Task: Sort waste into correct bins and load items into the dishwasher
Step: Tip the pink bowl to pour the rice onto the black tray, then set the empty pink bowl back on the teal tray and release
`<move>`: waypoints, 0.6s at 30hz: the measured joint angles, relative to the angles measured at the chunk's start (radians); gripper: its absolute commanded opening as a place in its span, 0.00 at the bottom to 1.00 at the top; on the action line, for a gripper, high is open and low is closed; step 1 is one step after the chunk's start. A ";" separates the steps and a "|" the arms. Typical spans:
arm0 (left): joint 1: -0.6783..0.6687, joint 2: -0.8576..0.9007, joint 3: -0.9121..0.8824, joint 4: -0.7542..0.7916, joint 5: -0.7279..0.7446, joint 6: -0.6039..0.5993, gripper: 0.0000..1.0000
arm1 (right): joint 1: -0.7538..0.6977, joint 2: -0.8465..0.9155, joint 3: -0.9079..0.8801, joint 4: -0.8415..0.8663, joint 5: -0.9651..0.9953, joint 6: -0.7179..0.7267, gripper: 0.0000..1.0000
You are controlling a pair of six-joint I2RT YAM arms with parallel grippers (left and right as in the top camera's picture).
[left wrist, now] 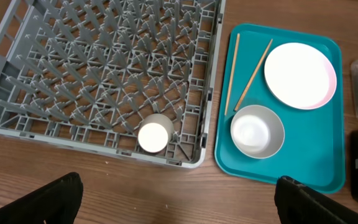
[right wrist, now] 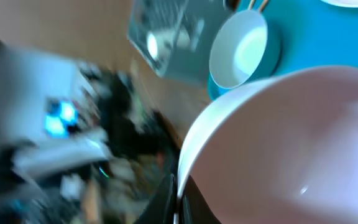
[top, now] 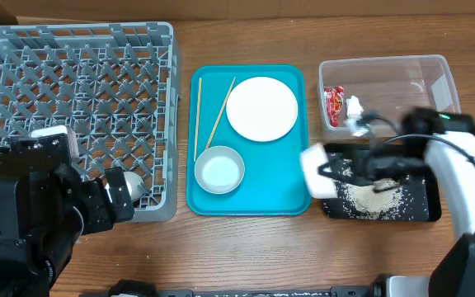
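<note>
The pink bowl (top: 317,171) is clear of rice, and I can see the teal tray (top: 275,169) open beside the pale bowl. My right gripper goes on there before it lets go of the pink bowl.
My right gripper (top: 333,170) is shut on the rim of the pink bowl, holding it tilted on edge over the left end of the black tray (top: 419,210), where rice grains (top: 369,198) lie. In the right wrist view the pink bowl fills the lower right of the frame, with the fingers (right wrist: 179,199) pinching its edge. The clear tub (top: 435,70) holds the red wrapper (top: 334,103) and white tissue (top: 354,106). My left gripper (left wrist: 185,205) is open and empty over bare wood in front of the grey dish rack (top: 23,49), which holds the white cup (left wrist: 154,137).
The teal tray (top: 291,194) carries the large white plate (top: 261,108), the pale bowl (top: 219,169) and two chopsticks (top: 199,111). The left arm's black body covers the rack's near left corner. Rice grains lie on the black tray under the right gripper.
</note>
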 measured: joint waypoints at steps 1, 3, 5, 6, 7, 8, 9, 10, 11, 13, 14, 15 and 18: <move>0.000 0.000 0.000 0.000 0.000 0.000 1.00 | 0.052 -0.002 0.011 0.068 0.059 0.076 0.04; 0.000 0.000 0.000 0.000 0.000 0.000 1.00 | 0.152 -0.002 0.023 0.195 0.208 0.245 0.04; 0.000 0.000 0.000 0.000 0.000 0.000 1.00 | 0.256 -0.002 0.024 0.310 0.388 0.433 0.04; 0.000 0.000 -0.001 0.000 0.000 0.000 1.00 | 0.304 -0.002 0.024 0.351 0.457 0.506 0.04; 0.000 0.000 -0.001 0.000 0.000 0.000 1.00 | 0.349 -0.002 0.024 0.385 0.516 0.566 0.04; 0.000 0.000 -0.001 0.000 0.000 0.000 1.00 | 0.384 -0.002 0.024 0.417 0.561 0.616 0.04; 0.000 0.000 -0.001 0.000 0.000 0.000 1.00 | 0.412 -0.002 0.024 0.444 0.595 0.656 0.04; 0.000 0.000 -0.001 0.000 0.000 0.000 1.00 | 0.437 -0.002 0.024 0.470 0.629 0.694 0.04; 0.000 0.000 -0.001 0.000 0.000 0.000 1.00 | 0.462 -0.002 0.024 0.496 0.663 0.726 0.04; 0.000 0.000 -0.001 0.000 0.000 0.000 1.00 | 0.499 0.000 0.024 0.526 0.719 0.768 0.04; 0.000 0.000 -0.001 0.000 0.000 0.000 1.00 | 0.521 0.006 0.024 0.543 0.753 0.784 0.04; 0.000 0.000 -0.001 0.000 0.000 0.000 1.00 | 0.541 0.014 0.024 0.560 0.782 0.799 0.04; 0.000 0.000 -0.001 0.000 0.000 0.000 1.00 | 0.596 0.058 0.024 0.601 0.852 0.822 0.04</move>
